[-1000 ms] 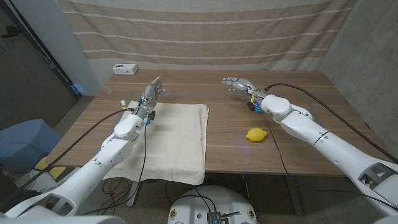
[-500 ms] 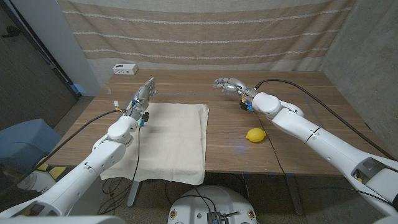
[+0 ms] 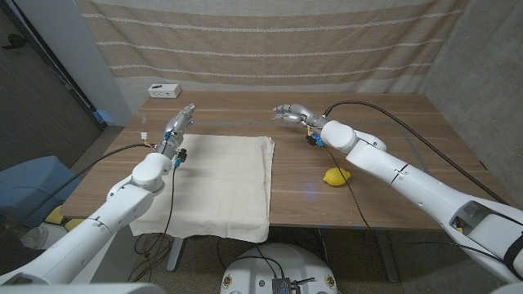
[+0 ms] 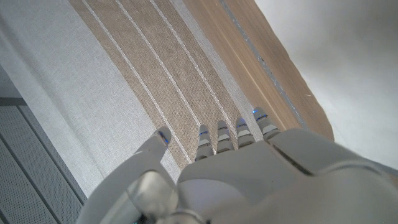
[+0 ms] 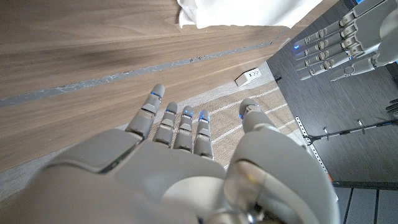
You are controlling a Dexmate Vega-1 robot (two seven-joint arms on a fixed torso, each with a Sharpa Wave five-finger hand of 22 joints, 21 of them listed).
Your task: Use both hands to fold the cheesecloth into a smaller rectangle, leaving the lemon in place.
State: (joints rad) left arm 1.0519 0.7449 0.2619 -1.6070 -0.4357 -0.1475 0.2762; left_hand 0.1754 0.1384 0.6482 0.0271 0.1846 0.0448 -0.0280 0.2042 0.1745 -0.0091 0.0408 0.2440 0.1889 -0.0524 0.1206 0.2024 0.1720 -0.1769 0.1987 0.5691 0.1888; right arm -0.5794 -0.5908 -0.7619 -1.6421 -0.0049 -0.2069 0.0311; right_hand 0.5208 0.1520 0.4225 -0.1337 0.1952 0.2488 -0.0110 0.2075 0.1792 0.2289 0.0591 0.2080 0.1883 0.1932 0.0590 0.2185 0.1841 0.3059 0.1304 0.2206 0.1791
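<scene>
The cheesecloth's near edge (image 3: 204, 235) hangs over the table's front, so the cheesecloth will fold slantwise, near side lagging, when I carry a far corner of it across.
The cream cheesecloth (image 3: 216, 184) lies spread on the wooden table (image 3: 392, 122), its near edge hanging over the front. The yellow lemon (image 3: 335, 175) sits on the bare wood to its right, partly behind a thin cable. My left hand (image 3: 178, 122) hovers at the cloth's far left corner, fingers straight and holding nothing. My right hand (image 3: 290, 113) is above the wood just beyond the cloth's far right corner, fingers apart and empty. The right wrist view shows my right hand (image 5: 186, 162), a corner of the cheesecloth (image 5: 242, 12) and my left hand (image 5: 348, 43). My left hand (image 4: 217, 168) shows beside the cheesecloth (image 4: 348, 56).
A small white box (image 3: 164, 90) stands at the table's far left edge, also the white box (image 5: 252, 76) in the right wrist view. A striped curtain (image 3: 270, 49) hangs behind the table. Cables run along both arms.
Both hands have shifted to the left. My right hand has come closer to the cloth's far right corner, and my left hand has moved out to the far left corner.
</scene>
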